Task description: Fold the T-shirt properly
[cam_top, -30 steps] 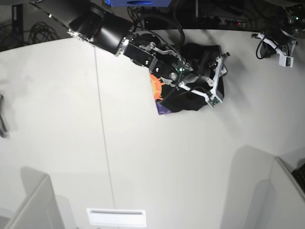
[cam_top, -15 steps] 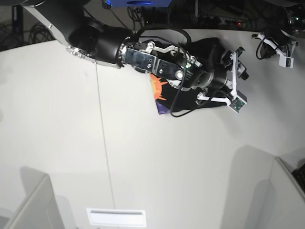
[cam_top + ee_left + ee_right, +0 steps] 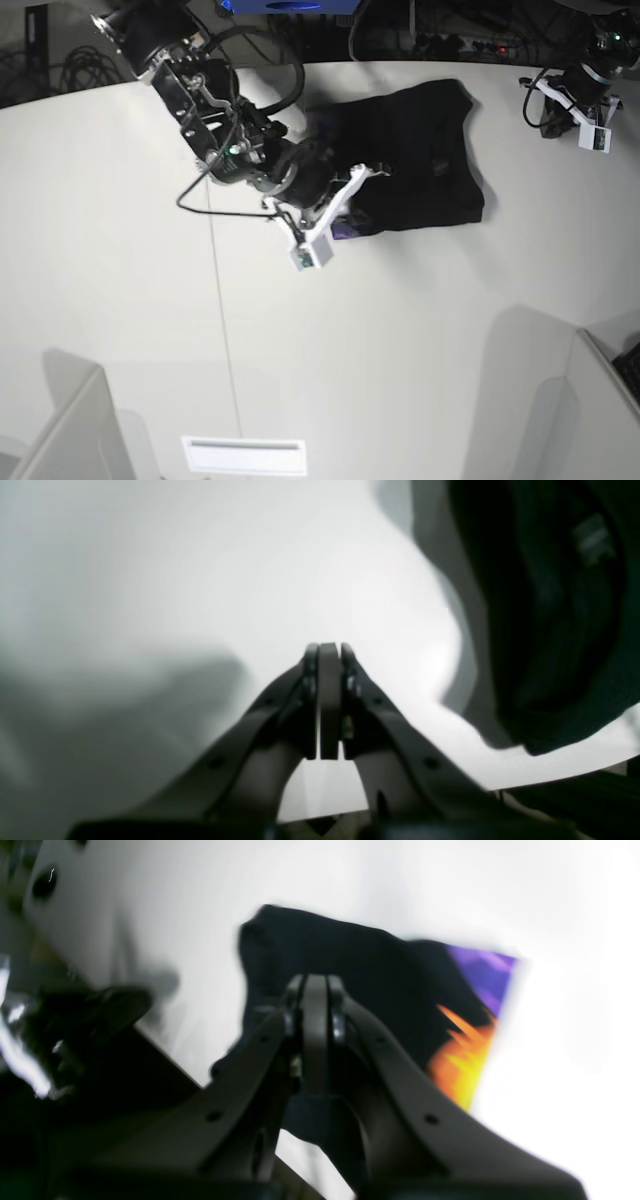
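The T-shirt lies crosswise with its purple print [image 3: 346, 230] by my right gripper, so next my left gripper grabs the opposite end [image 3: 459, 155] and swings it toward the front.
The black T-shirt [image 3: 415, 155] lies in a compact folded shape at the back of the white table [image 3: 400, 340]. A bit of its purple print [image 3: 343, 233] shows at the lower left edge. In the right wrist view the T-shirt [image 3: 360, 970] shows its orange-and-purple print [image 3: 465, 1040] at the right. My right gripper [image 3: 335, 213] hovers at the shirt's left edge. Its pads are together [image 3: 315, 990] and I see no cloth between them. My left gripper [image 3: 572, 108] is at the table's far right corner, apart from the shirt. It is shut [image 3: 328, 652] over bare table.
The black T-shirt's right edge [image 3: 550, 605] fills the right of the left wrist view. Grey panels stand at the front left [image 3: 70, 430] and front right [image 3: 590, 410]. A white slotted plate [image 3: 243, 455] lies at the front edge. Cables run behind the table.
My right arm has swung left, from over the shirt's right side to its left edge. The shirt's right part now lies uncovered. The left arm has barely moved.
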### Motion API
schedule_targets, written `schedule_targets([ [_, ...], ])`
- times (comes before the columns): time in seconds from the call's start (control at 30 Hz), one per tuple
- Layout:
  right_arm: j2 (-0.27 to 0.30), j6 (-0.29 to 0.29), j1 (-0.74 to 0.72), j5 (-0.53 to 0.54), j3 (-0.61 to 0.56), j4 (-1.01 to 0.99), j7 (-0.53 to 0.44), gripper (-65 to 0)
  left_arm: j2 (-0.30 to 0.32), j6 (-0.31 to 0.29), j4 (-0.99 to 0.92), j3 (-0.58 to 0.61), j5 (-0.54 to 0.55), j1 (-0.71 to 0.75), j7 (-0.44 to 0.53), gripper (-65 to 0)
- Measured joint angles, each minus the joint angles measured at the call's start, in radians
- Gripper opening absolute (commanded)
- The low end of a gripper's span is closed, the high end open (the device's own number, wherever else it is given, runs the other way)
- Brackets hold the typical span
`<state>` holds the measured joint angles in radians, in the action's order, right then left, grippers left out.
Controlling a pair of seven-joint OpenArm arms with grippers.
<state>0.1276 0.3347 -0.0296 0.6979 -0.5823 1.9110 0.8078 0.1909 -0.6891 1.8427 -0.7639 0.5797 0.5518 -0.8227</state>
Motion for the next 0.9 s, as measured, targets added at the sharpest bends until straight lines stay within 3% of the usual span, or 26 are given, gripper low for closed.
schedule_targets([
  [0.13, 0.003, 0.004, 0.099, 0.126, 0.196, 0.000, -0.003, -65.0, -0.003, 0.000, 0.004, 0.074, 0.002, -0.006, 0.003, -65.0],
  [0.17, 0.010, 0.004, 0.114, 0.173, 0.235, 0.000, 0.002, -65.0, -0.003, 0.000, 0.004, 0.089, 0.002, -0.006, 0.002, -61.5],
  [0.23, 0.050, -0.025, 0.135, 0.249, 0.291, 0.000, -0.003, -65.0, -0.007, 0.000, 0.004, 0.129, 0.001, -0.016, -0.002, -46.7],
  [0.33, 0.105, -0.136, 0.174, 0.341, 0.369, 0.000, -0.006, -65.0, -0.056, 0.000, 0.000, 0.152, -0.001, -0.042, 0.003, -27.5],
  [0.43, 0.118, -0.198, 0.221, 0.370, 0.453, 0.000, -0.012, -65.0, -0.102, 0.000, 0.002, 0.156, 0.001, -0.051, -0.001, -17.8],
  [0.53, 0.118, -0.238, 0.278, 0.370, 0.506, 0.000, -0.001, -65.0, -0.112, 0.000, 0.000, 0.157, -0.002, -0.076, -0.005, -17.1],
  [0.7, 0.118, -0.293, 0.319, 0.370, 0.539, 0.000, 0.000, -65.0, -0.127, 0.000, -0.002, 0.182, -0.001, -0.136, -0.110, -17.1],
  [0.9, 0.119, -0.294, 0.329, 0.370, 0.537, 0.000, 0.001, -65.0, -0.166, 0.000, -0.025, 0.182, -0.001, -0.184, -0.116, -17.1],
])
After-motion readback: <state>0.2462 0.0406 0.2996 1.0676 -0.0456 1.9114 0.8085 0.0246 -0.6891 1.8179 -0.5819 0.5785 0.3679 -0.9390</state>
